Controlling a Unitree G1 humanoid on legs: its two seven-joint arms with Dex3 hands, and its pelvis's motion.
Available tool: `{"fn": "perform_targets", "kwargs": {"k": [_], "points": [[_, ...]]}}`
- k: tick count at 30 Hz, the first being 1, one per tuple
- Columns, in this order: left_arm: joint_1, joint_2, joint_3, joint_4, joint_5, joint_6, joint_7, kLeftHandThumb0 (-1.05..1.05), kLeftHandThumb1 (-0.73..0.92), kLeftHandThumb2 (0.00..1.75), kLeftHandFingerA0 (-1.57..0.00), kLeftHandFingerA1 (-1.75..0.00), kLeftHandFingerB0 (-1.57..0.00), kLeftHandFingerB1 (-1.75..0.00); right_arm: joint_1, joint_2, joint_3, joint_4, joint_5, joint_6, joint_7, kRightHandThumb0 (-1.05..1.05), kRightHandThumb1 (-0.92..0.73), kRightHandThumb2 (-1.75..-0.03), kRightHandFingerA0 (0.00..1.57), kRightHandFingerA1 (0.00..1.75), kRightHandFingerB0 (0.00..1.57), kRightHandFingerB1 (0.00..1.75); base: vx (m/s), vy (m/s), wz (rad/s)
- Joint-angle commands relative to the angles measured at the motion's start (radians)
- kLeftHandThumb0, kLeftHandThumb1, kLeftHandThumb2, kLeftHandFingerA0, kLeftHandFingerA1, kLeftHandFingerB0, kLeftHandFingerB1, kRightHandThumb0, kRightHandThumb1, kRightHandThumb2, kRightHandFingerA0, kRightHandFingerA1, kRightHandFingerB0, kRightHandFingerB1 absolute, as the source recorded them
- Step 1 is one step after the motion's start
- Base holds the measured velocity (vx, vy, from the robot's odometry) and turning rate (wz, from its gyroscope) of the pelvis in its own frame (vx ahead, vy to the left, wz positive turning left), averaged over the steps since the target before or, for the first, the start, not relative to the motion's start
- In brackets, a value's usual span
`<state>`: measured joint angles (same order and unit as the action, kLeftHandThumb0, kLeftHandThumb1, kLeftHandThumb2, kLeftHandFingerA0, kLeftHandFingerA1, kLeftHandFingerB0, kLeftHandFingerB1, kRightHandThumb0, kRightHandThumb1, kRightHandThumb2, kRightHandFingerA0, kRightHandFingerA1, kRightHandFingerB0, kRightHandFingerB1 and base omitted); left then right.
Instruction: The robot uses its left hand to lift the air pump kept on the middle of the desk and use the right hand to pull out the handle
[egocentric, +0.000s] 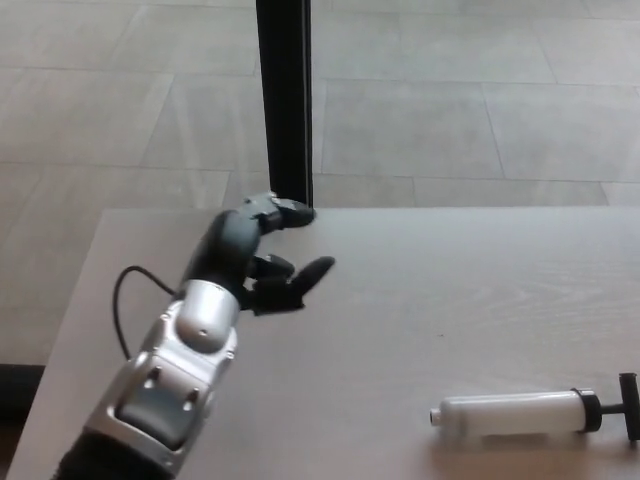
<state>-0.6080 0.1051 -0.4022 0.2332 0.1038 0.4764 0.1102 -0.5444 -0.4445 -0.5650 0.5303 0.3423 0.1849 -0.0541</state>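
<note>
The T-handle's short stem goes into the cap of the pump's body. So the black T-handle should slide straight out with a long thin rod behind it when I pull it.
The air pump lies on its side near the front right of the pale wooden desk. It has a white barrel, with its black T-handle pointing right at the picture's edge. My left hand hovers over the desk's back left, well to the left of the pump. Its fingers are apart and hold nothing. The silver forearm runs down to the lower left corner. My right hand does not show.
A black vertical post stands behind the desk's far edge, just beyond my left hand. Grey tiled floor lies beyond the desk. A thin black cable loops off the forearm.
</note>
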Motion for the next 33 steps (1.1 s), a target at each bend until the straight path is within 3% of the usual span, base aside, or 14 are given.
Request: {"fn": "perform_targets", "kwargs": {"k": [1,8,10,11,14,15,16,17,23,25,26,31,32,33], "points": [[-0.103,0.003,-0.217,0.055,0.246,0.116,-0.039,-0.62,0.63,0.58,-0.48,-0.87,-0.48,-0.55,0.009,0.014,-0.026,-0.015,0.035,0.079,-0.045,-0.55,-0.73,-0.61,0.49,0.51,0.30,0.36,0.00,0.000,0.00],[-0.191,-0.043,-0.393,0.086,0.354,0.155,-0.057,-0.54,0.61,0.61,-0.43,-1.36,-0.47,-0.96,-0.012,0.007,-0.042,0.043,0.035,0.060,-0.051,-0.54,-0.74,-0.61,0.50,0.50,0.31,0.37,0.00,0.000,0.00],[-0.215,-0.053,-0.419,0.080,0.351,0.183,-0.096,-0.55,0.45,0.94,-0.58,-0.98,-0.39,-0.70,-0.017,0.008,-0.042,0.051,0.032,0.058,-0.056,-0.53,-0.74,-0.62,0.52,0.50,0.32,0.37,0.00,0.000,0.00],[-0.231,-0.059,-0.438,0.072,0.350,0.197,-0.121,-0.55,0.63,0.61,-0.36,-1.15,-0.33,-0.66,-0.020,0.009,-0.043,0.060,0.031,0.056,-0.056,-0.53,-0.74,-0.62,0.53,0.50,0.32,0.37,0.00,0.000,0.00],[-0.243,-0.060,-0.468,0.065,0.361,0.211,-0.139,-0.57,0.64,0.60,-0.34,-1.03,-0.33,-0.62,-0.026,0.010,-0.040,0.070,0.027,0.054,-0.059,-0.59,-0.61,-0.90,0.54,0.63,0.32,0.51,0.00,0.000,0.00],[-0.253,-0.050,-0.505,0.055,0.384,0.224,-0.166,-0.59,0.66,0.59,-0.37,-0.95,-0.34,-0.58,-0.026,0.007,-0.037,0.081,0.020,0.051,-0.060,-0.56,-0.72,-0.62,0.58,0.52,0.35,0.38,0.00,0.000,0.00],[-0.258,-0.047,-0.519,0.050,0.387,0.239,-0.183,-0.60,0.67,0.60,-0.39,-1.04,-0.39,-0.64,-0.027,0.009,-0.039,0.081,0.019,0.052,-0.069,-0.59,-0.60,-0.89,0.54,0.62,0.33,0.51,0.00,0.000,0.00],[-0.254,-0.046,-0.517,0.047,0.387,0.243,-0.180,-0.62,0.66,0.60,-0.43,-1.04,-0.43,-0.67,-0.038,0.005,-0.035,0.094,0.018,0.050,-0.064,-0.55,-0.72,-0.62,0.57,0.52,0.35,0.38,0.00,0.000,0.00],[-0.245,-0.078,-0.522,0.023,0.374,0.333,-0.237,-0.70,0.67,0.59,-0.34,-0.86,-0.29,-0.56,-0.057,0.002,-0.027,0.125,0.007,0.044,-0.078,-0.55,-0.74,-0.62,0.56,0.50,0.40,0.39,0.00,0.000,0.00],[-0.246,-0.103,-0.543,0.030,0.388,0.363,-0.251,-0.70,0.52,1.00,-0.50,-0.86,-0.19,-0.58,-0.059,0.003,-0.025,0.139,0.002,0.038,-0.083,-0.55,-0.73,-0.61,0.57,0.51,0.41,0.40,0.00,0.000,0.00],[-0.248,-0.111,-0.551,0.030,0.391,0.374,-0.260,-0.75,0.75,0.62,-0.32,-0.88,-0.26,-0.60,-0.057,0.004,-0.026,0.141,0.003,0.037,-0.082,-0.55,-0.72,-0.61,0.57,0.51,0.39,0.40,0.00,0.000,0.00],[-0.220,-0.184,-0.572,0.049,0.385,0.442,-0.282,-0.72,0.74,0.62,-0.28,-0.83,-0.25,-0.56,-0.059,0.001,-0.028,0.174,0.007,0.025,-0.075,-0.58,-0.59,-0.88,0.54,0.62,0.33,0.50,0.00,0.000,0.00],[-0.208,-0.189,-0.573,0.052,0.392,0.447,-0.272,-0.77,0.55,0.88,-0.37,-0.85,-0.25,-0.59,-0.068,-0.002,-0.024,0.184,0.005,0.022,-0.074,-0.58,-0.59,-0.89,0.53,0.62,0.34,0.51,0.00,0.000,0.00],[-0.228,-0.191,-0.604,0.077,0.395,0.469,-0.316,-0.77,0.76,0.59,-0.29,-1.08,-0.25,-0.59,-0.067,-0.004,-0.024,0.186,0.005,0.021,-0.070,-0.57,-0.69,-0.63,0.58,0.55,0.37,0.40,0.00,0.000,0.00]]}}
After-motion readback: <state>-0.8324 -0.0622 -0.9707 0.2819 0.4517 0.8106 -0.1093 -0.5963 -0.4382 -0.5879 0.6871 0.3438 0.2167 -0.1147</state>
